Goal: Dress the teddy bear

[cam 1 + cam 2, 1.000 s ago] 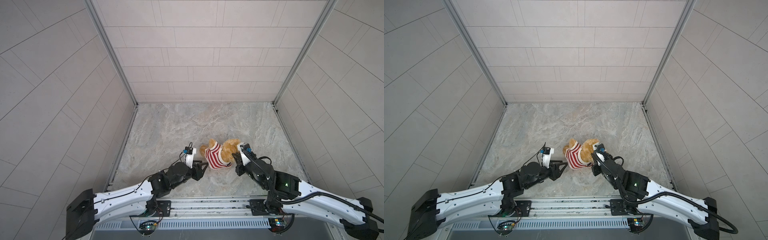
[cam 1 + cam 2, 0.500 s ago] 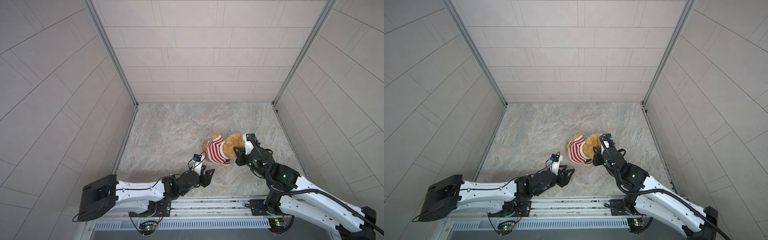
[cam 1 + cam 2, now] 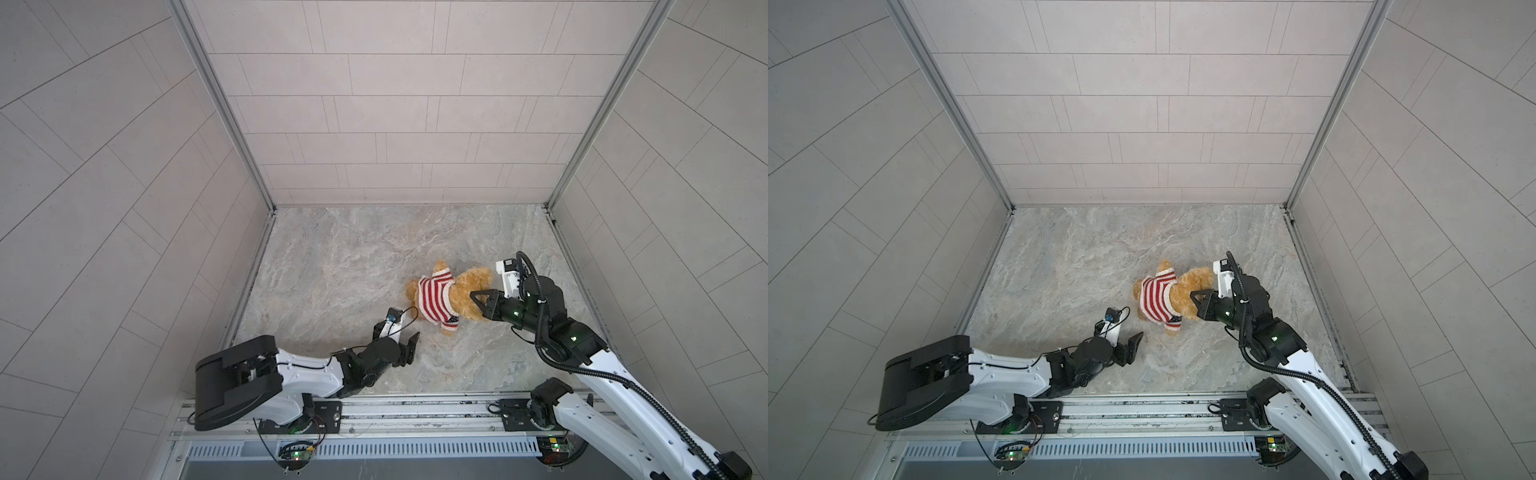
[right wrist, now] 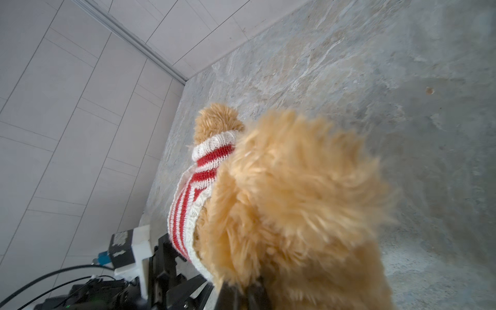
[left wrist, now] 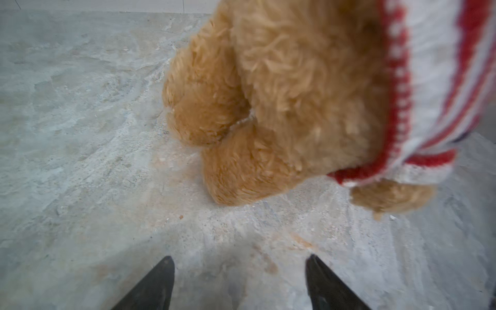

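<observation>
Next, my left gripper will close on the teddy bear's leg and pull the bear to the floor nearer the bar (image 3: 478, 344), because the sweater's hem (image 3: 423, 300) lies beyond my left gripper's open fingers.
The teddy bear (image 3: 467, 293) (image 3: 1187, 291) hangs just above the marble floor in both top views, held by my right gripper and wearing a red-and-white striped sweater (image 3: 434, 299) (image 3: 1154, 297) over its body and arms. My right gripper (image 3: 474, 296) (image 3: 1195, 296) is shut on the fur of the teddy bear's head; in the right wrist view its jaws (image 4: 241, 291) pinch the fur of the teddy bear (image 4: 295, 201). My left gripper (image 3: 406, 338) (image 3: 1126, 337) stands open and empty, a short way in front of the bear's legs. The left wrist view shows the left gripper (image 5: 240, 260), the teddy bear's legs (image 5: 228, 120) and the sweater's hem (image 5: 397, 107).
Tiled walls close in the marble floor (image 3: 353, 257) on the left, back and right. A metal rail (image 3: 415, 411) carrying both arm bases runs along the front edge. The left arm's wrist (image 4: 161, 268) shows behind the bear in the right wrist view.
My left gripper has drawn back from the sweater's hem toward the front and opened wider. The right gripper, still shut on the bear's head, has carried it slightly right and back.
</observation>
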Available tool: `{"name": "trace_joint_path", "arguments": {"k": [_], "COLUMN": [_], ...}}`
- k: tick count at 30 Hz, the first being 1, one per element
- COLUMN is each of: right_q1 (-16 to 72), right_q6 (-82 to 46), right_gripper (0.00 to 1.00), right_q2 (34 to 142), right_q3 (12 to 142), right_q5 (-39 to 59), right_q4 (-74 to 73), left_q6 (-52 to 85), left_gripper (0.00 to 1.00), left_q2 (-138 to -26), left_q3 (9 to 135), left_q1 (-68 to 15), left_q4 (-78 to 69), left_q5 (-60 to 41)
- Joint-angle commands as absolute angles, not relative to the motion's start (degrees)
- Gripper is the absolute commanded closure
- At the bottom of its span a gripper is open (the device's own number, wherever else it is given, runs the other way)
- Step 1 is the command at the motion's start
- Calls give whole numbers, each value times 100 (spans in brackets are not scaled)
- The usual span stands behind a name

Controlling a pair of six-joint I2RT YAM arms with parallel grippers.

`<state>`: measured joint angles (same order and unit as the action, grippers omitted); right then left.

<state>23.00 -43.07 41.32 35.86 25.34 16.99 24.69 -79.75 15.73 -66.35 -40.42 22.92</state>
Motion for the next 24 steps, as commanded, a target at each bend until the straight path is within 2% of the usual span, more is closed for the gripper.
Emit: {"name": "trace_joint_path", "arguments": {"k": [1, 5, 7, 10, 12, 15, 24], "right_q1": [2206, 2108, 2036, 1971, 1883, 1636, 1050], "right_q6": [-4441, -4510, -4552, -4618, -4645, -4709, -4731], "right_gripper": [100, 100, 100, 100, 100, 100, 100], "right_q2": [3949, 3874, 3825, 3797, 3819, 3809, 3819], "right_q3": [3577, 3603, 3611, 3588, 3585, 3388, 3361], "right_q5": [3327, 3586, 3683, 3790, 3901, 4172, 4591], "right_q4": [1528, 1597, 1643, 1639, 1637, 1556, 1563], "left_q6": [1815, 1617, 1633, 1626, 1564, 1503, 1620], "left_gripper": [18, 19, 24, 30, 38, 46, 84], "left_q2": [-8527, -9162, -9385, -9590, -9664, -9688, -9835], "left_q3": [1711, 2000, 2078, 2126, 2176, 2211, 2031], "left_q1": [-6580, -6527, -6418, -6343, -6319, -6319, -6323], "left_q4": [-4896, -5323, -5579, -5898, -5985, -5995, -6478], "left_q5": [1779, 1714, 1417, 1494, 1399, 1345, 1219]}}
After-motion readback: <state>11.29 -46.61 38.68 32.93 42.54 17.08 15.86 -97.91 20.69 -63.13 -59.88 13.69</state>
